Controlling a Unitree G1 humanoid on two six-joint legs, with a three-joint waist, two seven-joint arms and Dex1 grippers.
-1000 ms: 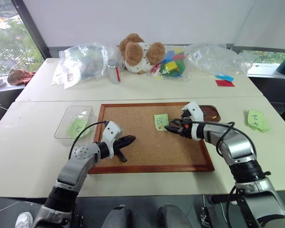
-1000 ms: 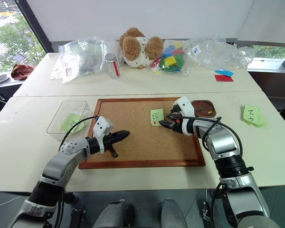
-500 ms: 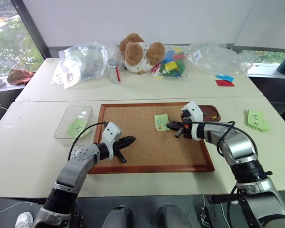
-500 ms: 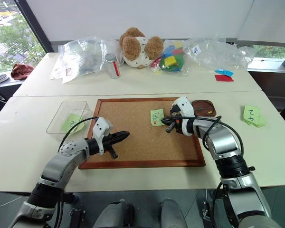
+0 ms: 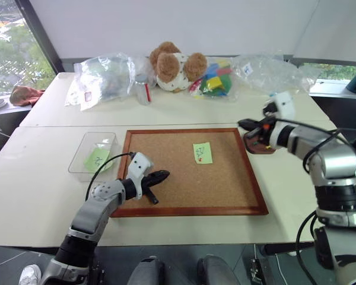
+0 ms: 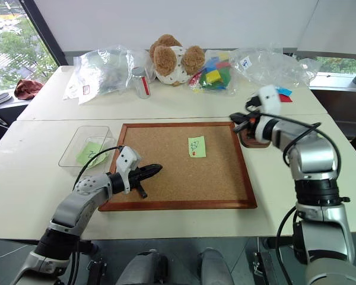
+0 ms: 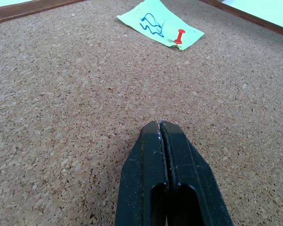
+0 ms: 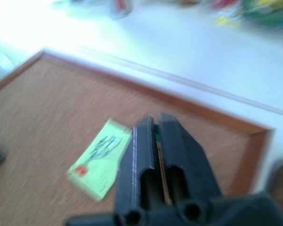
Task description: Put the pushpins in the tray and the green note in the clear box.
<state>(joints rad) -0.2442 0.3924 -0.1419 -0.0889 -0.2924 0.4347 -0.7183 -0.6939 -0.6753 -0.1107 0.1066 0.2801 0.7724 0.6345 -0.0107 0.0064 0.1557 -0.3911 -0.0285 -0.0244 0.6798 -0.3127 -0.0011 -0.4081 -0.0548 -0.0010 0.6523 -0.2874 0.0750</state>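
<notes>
The green pushpin (image 8: 157,133) is between my right gripper's fingers and the way to the dark brown tray (image 5: 261,147) is open, so my right gripper should go next to the tray and let go over it.
The green note (image 5: 203,152) lies on the corkboard, pinned by a red pushpin (image 7: 179,36) at one corner. My right gripper (image 5: 242,123) hovers at the board's far right edge, above the far side of the dark brown tray (image 6: 255,141). It is shut on a green pushpin (image 8: 156,135), which shows as a small speck between the fingers. My left gripper (image 5: 163,174) rests shut and empty on the cork, left of the note. The clear box (image 5: 83,157) stands left of the board with another green note inside.
The wood-framed corkboard (image 5: 190,210) fills the middle of the table. Behind it lie crinkled plastic bags (image 5: 101,77), a can (image 5: 143,90), a teddy bear (image 5: 175,65) and coloured blocks. A stack of green notes (image 5: 321,150) sits at the right edge.
My right gripper closed at the note, then lifted and swung right to above the tray. The left arm, the note and its red pin stayed put.
</notes>
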